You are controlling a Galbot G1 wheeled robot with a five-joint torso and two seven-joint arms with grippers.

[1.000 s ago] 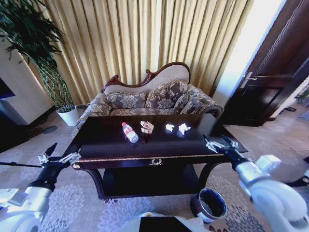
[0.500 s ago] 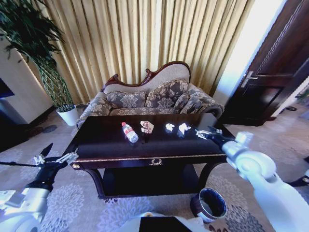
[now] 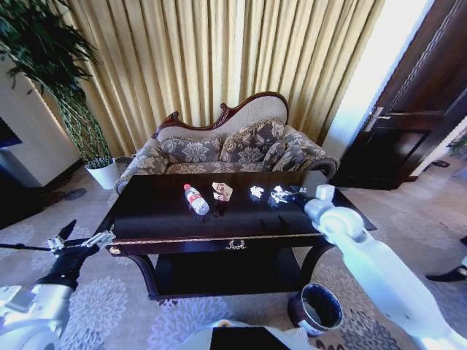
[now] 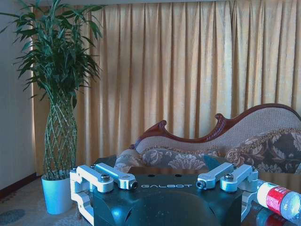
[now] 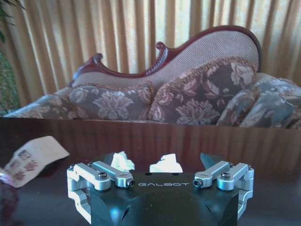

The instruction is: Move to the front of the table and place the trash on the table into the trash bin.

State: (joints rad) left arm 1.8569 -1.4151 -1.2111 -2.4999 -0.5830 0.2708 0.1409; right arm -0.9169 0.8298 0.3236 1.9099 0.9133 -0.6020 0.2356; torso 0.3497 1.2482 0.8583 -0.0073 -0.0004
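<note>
My right gripper will find the white paper wad [image 3: 277,194] sticking up in splayed flaps when it lifts it, because jagged, creased corners [image 5: 169,157] stand up on the wad.
On the dark glossy table [image 3: 160,219] lie a clear bottle [image 3: 195,199] with a red cap, a pinkish-white wrapper [image 3: 222,191] and two white paper wads [image 3: 257,191]. My right gripper [image 3: 280,195] is open and reaches over the tabletop, right at the wad nearer the table's right end. The right wrist view has both wads [image 5: 121,160] [image 5: 165,164] just ahead of the gripper and the wrapper [image 5: 40,152] off to one side. My left gripper [image 3: 82,237] hangs open, off the table's left end and above its top. The bottle [image 4: 280,200] appears in the left wrist view. The dark round trash bin [image 3: 315,308] stands on the carpet by the table's front right leg.
A floral sofa [image 3: 226,149] sits close behind the table, with gold curtains [image 3: 219,58] behind it. A tall plant in a white pot [image 3: 103,175] stands at the back left. A dark door [image 3: 408,124] is at the right. Patterned carpet surrounds the table.
My right arm has swung up and to the left, from the table's front right corner onto the tabletop beside the white wads. The left gripper has sunk slightly lower and leftward.
</note>
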